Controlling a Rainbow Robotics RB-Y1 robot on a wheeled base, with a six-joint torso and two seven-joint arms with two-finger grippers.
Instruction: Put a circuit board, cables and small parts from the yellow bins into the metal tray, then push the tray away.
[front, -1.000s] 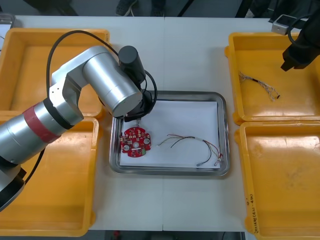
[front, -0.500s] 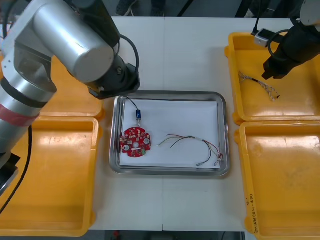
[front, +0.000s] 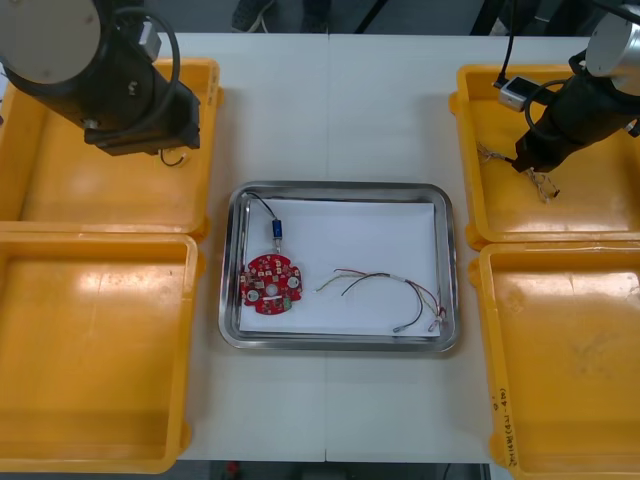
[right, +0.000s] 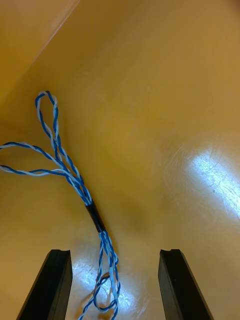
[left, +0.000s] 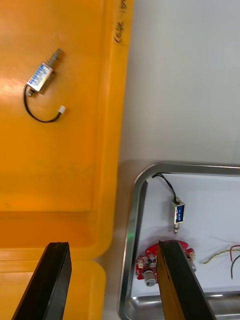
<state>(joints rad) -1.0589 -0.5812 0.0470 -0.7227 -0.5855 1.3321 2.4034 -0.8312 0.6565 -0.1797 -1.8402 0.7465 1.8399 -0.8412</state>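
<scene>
The black lead keeps a round curl (left: 36, 118) next to the small metal part (left: 41, 77), so the black lead will come along still curled when I carry the metal part.
The metal tray (front: 448, 270), white inside, holds a round red circuit board (front: 270, 285), a small metal part (front: 275, 230) with a black lead, and a red and yellow cable (front: 395, 288). My left gripper (left: 114, 245) is open and hangs above the far-left yellow bin's (front: 60, 180) inner wall. Another small metal part (left: 41, 77) lies in that bin, and the tray's part (left: 178, 212) and board (left: 150, 262) show near one finger. My right gripper (right: 114, 252) is open low over the far-right bin (front: 600, 200). A twisted blue and white cable (right: 75, 180) runs between its fingers.
Near-left (front: 90, 360) and near-right (front: 570, 360) yellow bins flank the tray. Bare white table lies beyond the tray (front: 340, 110) and in front of it (front: 330, 400). My left arm (front: 110, 70) covers the far-left bin's back corner.
My left arm drew back from the tray to the far-left bin, leaving the small metal part beside the board. My right gripper came in and down over the blue and white cable.
</scene>
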